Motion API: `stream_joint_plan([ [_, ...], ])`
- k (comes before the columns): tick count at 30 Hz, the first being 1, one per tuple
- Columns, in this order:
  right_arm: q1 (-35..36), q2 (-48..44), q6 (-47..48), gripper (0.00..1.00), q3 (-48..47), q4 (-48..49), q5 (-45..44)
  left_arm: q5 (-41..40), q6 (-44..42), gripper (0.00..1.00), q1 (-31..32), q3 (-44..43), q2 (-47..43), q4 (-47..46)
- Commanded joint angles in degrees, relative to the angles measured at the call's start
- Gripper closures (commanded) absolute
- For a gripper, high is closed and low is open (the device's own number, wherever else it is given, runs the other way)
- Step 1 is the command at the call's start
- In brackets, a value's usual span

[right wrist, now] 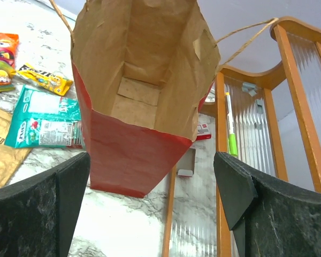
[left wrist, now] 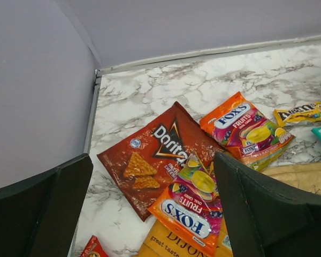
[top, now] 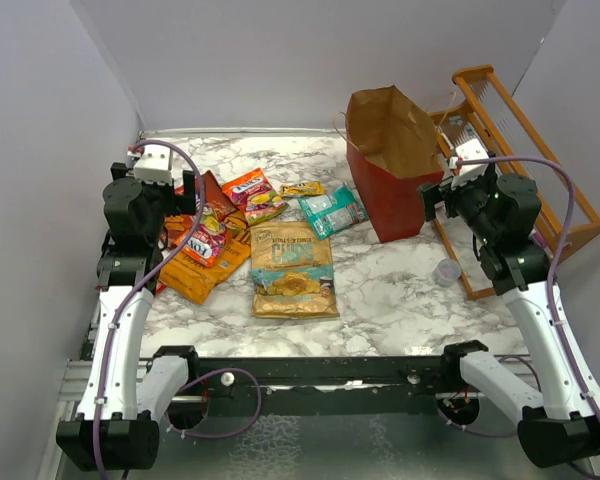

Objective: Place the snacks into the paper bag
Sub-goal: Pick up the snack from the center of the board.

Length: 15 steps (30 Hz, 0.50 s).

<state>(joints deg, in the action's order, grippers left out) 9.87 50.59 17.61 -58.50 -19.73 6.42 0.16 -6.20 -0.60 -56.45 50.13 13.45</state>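
The tan-and-teal chip bag's corner (top: 260, 231) is uncovered beside the Dijon bag, so I should keep moving my left gripper there until its fingers straddle that corner.
The red paper bag (top: 392, 198) stands open at the back right, its brown inside empty in the right wrist view (right wrist: 134, 150). The snacks lie left of it: a tan-and-teal chip bag (top: 293, 268), a dark red Doritos bag (left wrist: 155, 152), two Fox's pouches (left wrist: 195, 206) (left wrist: 246, 128), an orange Dijon bag (top: 200, 272), a teal pouch (right wrist: 43, 120) and a yellow bar (right wrist: 45, 79). My left gripper (left wrist: 152, 176) is open and empty above the Doritos bag and the nearer Fox's pouch. My right gripper (right wrist: 151, 160) is open and empty, just in front of the bag's right side.
An orange wooden rack (top: 520, 150) leans at the far right behind the bag, with a green pen (right wrist: 231, 144) and a small box (right wrist: 203, 131) by it. A small clear cup (top: 447, 272) stands near the right arm. Walls close the left, back and right sides.
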Motion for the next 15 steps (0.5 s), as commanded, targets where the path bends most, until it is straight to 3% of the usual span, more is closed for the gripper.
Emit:
stream_joint_plan([
  [1,-0.69,0.94,-1.1,0.01,-3.18,-2.34,3.71,-0.23,-1.14,0.01,0.61,1.17,0.46,-2.73],
  [15,-1.53,4.36,-1.7,0.01,-6.28,-5.86,6.44,-0.14,-1.08,0.01,1.42,3.64,1.74,-5.68],
])
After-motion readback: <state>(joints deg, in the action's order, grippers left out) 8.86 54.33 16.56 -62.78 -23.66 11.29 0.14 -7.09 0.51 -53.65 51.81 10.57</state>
